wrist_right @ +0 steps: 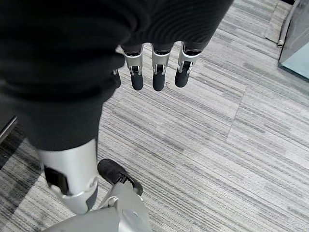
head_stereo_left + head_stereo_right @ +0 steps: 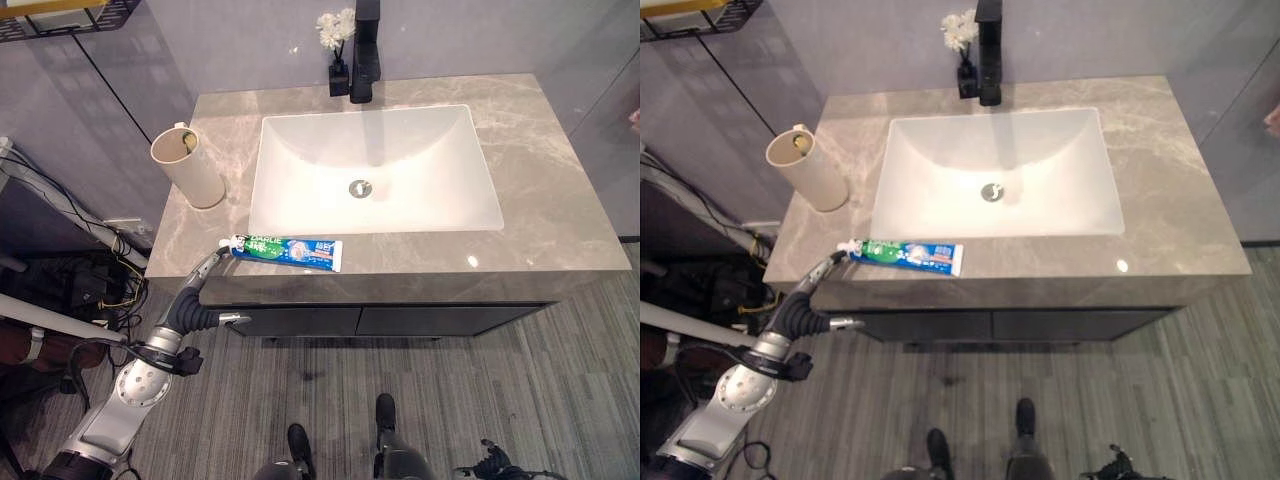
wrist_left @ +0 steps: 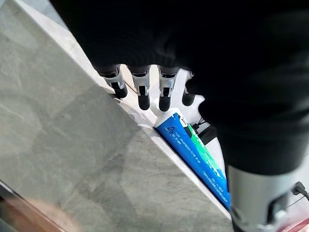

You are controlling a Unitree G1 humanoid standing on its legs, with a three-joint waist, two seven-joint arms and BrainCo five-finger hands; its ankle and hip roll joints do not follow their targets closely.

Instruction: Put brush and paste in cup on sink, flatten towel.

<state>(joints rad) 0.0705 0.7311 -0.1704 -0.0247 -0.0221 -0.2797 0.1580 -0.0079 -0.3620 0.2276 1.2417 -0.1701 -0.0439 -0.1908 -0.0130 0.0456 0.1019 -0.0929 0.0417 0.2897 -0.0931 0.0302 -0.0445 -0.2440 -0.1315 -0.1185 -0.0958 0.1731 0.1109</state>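
Note:
I expect the body of the toothpaste tube (image 2: 284, 251) to stay straight when I lift the tube by its cap end, because the printed side (image 2: 308, 254) looks smooth and full.
A blue, green and white toothpaste tube (image 2: 288, 251) lies along the front edge of the grey stone counter (image 2: 560, 200), its white cap pointing left. My left hand (image 2: 207, 272) reaches up from below the counter's front left edge, its straight fingers (image 3: 142, 89) open and their tips just short of the cap end. A beige cup (image 2: 188, 165) stands upright at the counter's left, behind the tube, with something small and dark at its inner rim. My right hand (image 1: 160, 72) hangs open over the floor, holding nothing.
A white rectangular sink basin (image 2: 300, 200) takes up the counter's middle, with a black faucet (image 2: 365, 55) and a small vase of white flowers (image 2: 337, 40) behind it. A wire shelf (image 2: 60, 20) hangs on the wall at far left. Striped grey floor lies below.

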